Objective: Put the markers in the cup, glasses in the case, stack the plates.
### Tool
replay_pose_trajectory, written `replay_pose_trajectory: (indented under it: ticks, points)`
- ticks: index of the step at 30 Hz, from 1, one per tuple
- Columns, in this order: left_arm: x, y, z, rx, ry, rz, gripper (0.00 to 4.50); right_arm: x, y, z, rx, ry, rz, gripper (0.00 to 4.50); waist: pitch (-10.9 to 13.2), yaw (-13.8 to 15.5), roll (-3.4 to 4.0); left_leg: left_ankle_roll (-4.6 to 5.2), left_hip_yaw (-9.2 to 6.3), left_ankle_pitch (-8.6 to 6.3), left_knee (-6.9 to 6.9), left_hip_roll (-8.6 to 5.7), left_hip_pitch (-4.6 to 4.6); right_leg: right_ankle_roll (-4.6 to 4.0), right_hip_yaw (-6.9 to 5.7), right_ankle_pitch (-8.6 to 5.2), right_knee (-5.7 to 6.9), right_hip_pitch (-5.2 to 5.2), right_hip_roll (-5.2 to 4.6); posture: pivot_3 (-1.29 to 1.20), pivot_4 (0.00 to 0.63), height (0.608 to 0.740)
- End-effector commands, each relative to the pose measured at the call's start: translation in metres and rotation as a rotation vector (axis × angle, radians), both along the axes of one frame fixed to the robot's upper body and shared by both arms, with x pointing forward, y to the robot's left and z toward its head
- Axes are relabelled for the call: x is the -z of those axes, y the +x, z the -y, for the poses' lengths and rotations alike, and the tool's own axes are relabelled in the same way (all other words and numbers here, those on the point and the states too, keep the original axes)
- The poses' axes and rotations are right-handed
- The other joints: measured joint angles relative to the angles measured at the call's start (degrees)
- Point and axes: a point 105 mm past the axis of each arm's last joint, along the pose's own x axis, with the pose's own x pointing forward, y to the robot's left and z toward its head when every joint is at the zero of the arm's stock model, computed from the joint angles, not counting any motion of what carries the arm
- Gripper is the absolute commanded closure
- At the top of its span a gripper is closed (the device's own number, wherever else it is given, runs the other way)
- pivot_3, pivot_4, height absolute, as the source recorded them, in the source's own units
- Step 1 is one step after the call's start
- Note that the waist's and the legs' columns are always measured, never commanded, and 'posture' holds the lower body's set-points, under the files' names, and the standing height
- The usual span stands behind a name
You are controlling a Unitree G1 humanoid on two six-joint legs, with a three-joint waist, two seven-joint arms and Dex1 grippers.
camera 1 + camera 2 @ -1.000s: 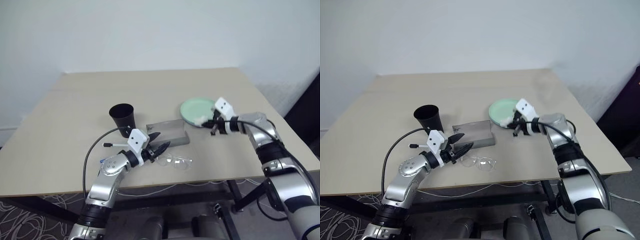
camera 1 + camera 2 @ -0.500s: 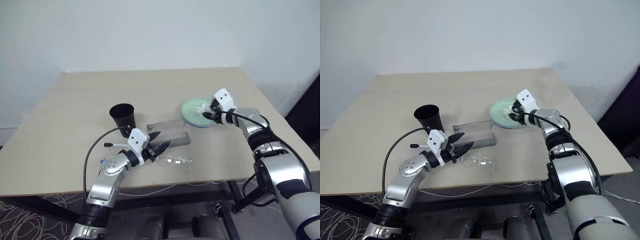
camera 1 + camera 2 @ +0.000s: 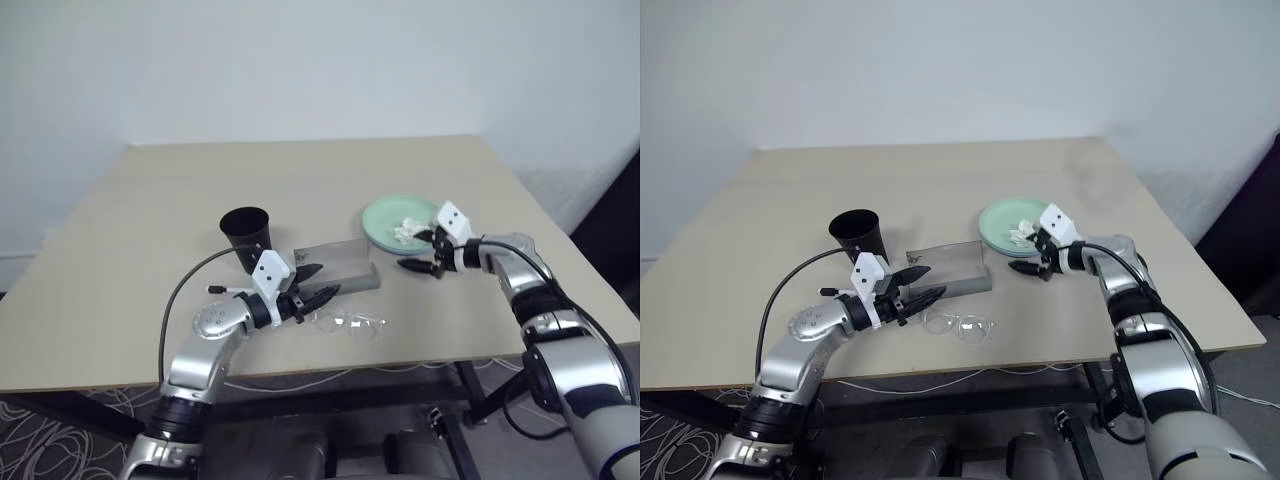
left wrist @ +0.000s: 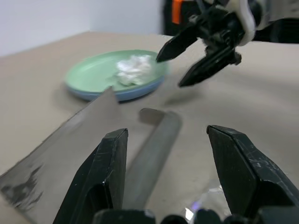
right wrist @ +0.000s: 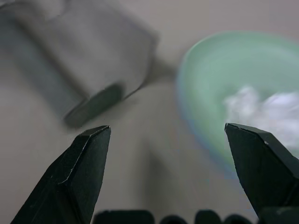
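Note:
The black cup (image 3: 245, 230) is tall with a wide opening, so the blue-capped marker will sink to about the cup's rim and lean when I drop it in.
My right gripper (image 3: 418, 263) hangs open and empty just in front of the plates, the mint green plate (image 3: 383, 214) lying on the light blue one (image 4: 122, 94). A crumpled white lump (image 3: 407, 229) rests on the green plate. The grey case (image 3: 350, 277) lies open at mid-table, its lid (image 4: 65, 140) raised. My left gripper (image 3: 315, 287) is open and empty by the case's near left corner, above the clear glasses (image 3: 348, 322) lying at the front edge. The black cup (image 3: 245, 235) stands left of the case. One white marker (image 3: 228, 290) pokes out behind my left arm.
The beige table (image 3: 300, 180) is bare across its far half and along its left side. Its front edge runs just below the glasses, and its right edge lies close to my right forearm. A white wall stands behind.
My right gripper carried the white lump over the green plate, opened and left it there. It then drew back and down toward the table's front. The left arm barely moved.

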Motion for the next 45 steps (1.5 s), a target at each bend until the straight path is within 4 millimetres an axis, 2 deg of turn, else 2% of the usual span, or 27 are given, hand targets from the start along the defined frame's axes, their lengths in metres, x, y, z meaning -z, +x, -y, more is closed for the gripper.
replay_pose_trajectory:
  ticks: [1,6,10,14,21,25,37,40,43,45]
  points:
    - [-0.015,-0.007,0.004,0.213,0.072,-0.026,1.68,-0.022,-0.007,-0.008,-0.099,0.039,0.054,0.26,0.0,-0.6,-0.02,0.0,0.0,0.0,0.0,-0.01,0.0,0.0,0.0,0.0,0.01,0.01,-0.02,0.0,0.0,0.74]
    - [-0.009,-0.015,-0.003,0.449,0.232,-0.151,1.68,-0.018,-0.02,-0.012,-0.145,0.066,0.02,0.26,0.0,-1.1,0.05,-0.01,-0.04,0.0,0.04,0.03,0.02,-0.01,-0.04,0.0,0.08,0.0,0.02,0.0,0.0,0.74]
    - [0.002,-0.009,-0.007,0.538,0.358,-0.196,1.68,-0.021,-0.028,-0.017,-0.17,0.115,-0.002,0.26,0.0,-1.1,0.03,0.0,-0.04,0.0,0.04,0.02,0.0,0.0,-0.02,-0.01,0.06,-0.02,0.0,0.0,0.0,0.74]
    - [0.007,-0.003,-0.002,0.605,0.409,-0.208,1.68,-0.023,-0.04,-0.02,-0.21,0.155,-0.028,0.26,0.0,-0.7,0.0,0.0,-0.07,0.0,0.03,0.03,-0.03,0.01,-0.02,-0.02,0.02,-0.05,0.0,0.0,0.0,0.74]
    - [0.014,0.016,0.014,0.625,0.448,-0.165,1.68,-0.024,-0.049,-0.021,-0.205,0.178,-0.034,0.26,0.0,-0.4,-0.02,0.02,-0.05,-0.01,0.14,0.0,-0.08,0.02,-0.02,-0.02,-0.01,-0.01,-0.07,0.0,0.0,0.74]
    - [0.014,0.027,0.029,0.621,0.45,-0.09,1.68,-0.022,-0.051,-0.021,-0.185,0.185,-0.033,0.26,0.0,-0.4,-0.04,0.02,-0.08,-0.01,0.14,0.01,-0.11,0.02,-0.04,-0.02,0.0,-0.03,-0.07,0.0,0.0,0.74]
    - [0.026,0.028,0.036,0.688,0.522,-0.049,1.68,-0.022,-0.051,-0.022,-0.161,0.191,-0.021,0.26,0.0,-0.4,-0.07,0.09,-0.07,-0.05,0.4,0.02,-0.15,0.04,-0.07,-0.01,0.02,0.04,-0.06,0.0,0.0,0.74]
    - [0.027,0.028,0.037,0.69,0.518,-0.047,2.28,-0.022,-0.051,-0.023,-0.156,0.19,-0.018,0.22,0.0,-0.4,-0.07,0.17,-0.08,-0.1,0.54,0.02,-0.2,0.05,-0.08,-0.01,0.02,0.06,-0.07,0.0,0.0,0.74]
    - [0.028,0.027,0.039,0.688,0.514,-0.047,3.27,-0.021,-0.05,-0.022,-0.148,0.185,-0.012,0.22,0.0,-0.4,-0.08,0.18,-0.09,-0.11,0.58,0.01,-0.21,0.05,-0.09,-0.01,0.02,0.07,-0.09,0.0,0.0,0.74]
    - [0.029,0.026,0.038,0.688,0.513,-0.048,3.27,-0.02,-0.049,-0.022,-0.144,0.182,-0.008,0.22,0.0,-0.4,-0.08,0.19,-0.1,-0.11,0.59,0.01,-0.19,0.05,-0.1,0.0,0.02,0.11,-0.1,0.0,0.0,0.74]
